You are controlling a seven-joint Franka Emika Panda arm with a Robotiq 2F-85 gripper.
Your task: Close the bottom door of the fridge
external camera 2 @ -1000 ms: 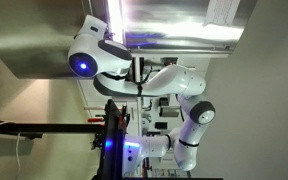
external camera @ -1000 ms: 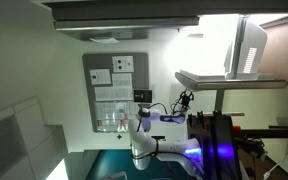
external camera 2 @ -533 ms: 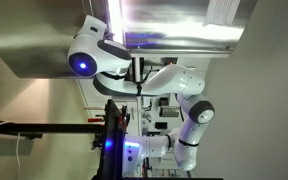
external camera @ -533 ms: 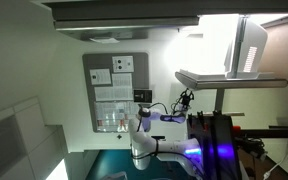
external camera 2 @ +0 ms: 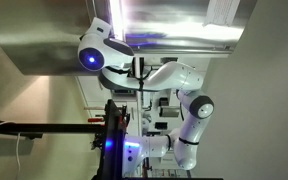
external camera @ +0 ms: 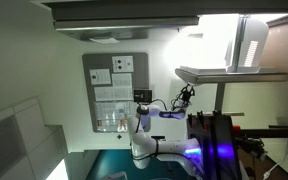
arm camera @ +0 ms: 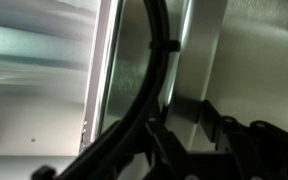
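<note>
The robot's fingers are around the bottom door's handle (arm camera: 196, 62) and there is a clear gap to the fridge (external camera: 187, 22), so the gripper should keep pushing until the door is flush and then let go.
Both exterior views are turned sideways. The fridge (external camera: 250, 44) is a white-grey box with a bright white inside, and it also shows in an exterior view (external camera 2: 179, 18). The bottom door (external camera: 234, 74) is a thick pale slab that stands out from it. It shows as a large grey panel in an exterior view (external camera 2: 39, 45). My gripper (external camera: 187, 96) is against the door's edge; it also shows in an exterior view (external camera 2: 96, 32). In the wrist view the gripper (arm camera: 184, 128) has dark fingers (arm camera: 210, 122) closed on a long metal bar, with the pale door panel (arm camera: 246, 50) close behind them. A black cable (arm camera: 156, 60) crosses the view.
A grey board with white paper sheets (external camera: 115, 90) hangs on the wall behind the robot base (external camera: 144, 148). A dark stand with a blue-lit box (external camera: 219, 140) is beside the base. It also shows in an exterior view (external camera 2: 119, 140).
The arm has moved with the door. The slab has moved a little towards the fridge and still stands out from it.
</note>
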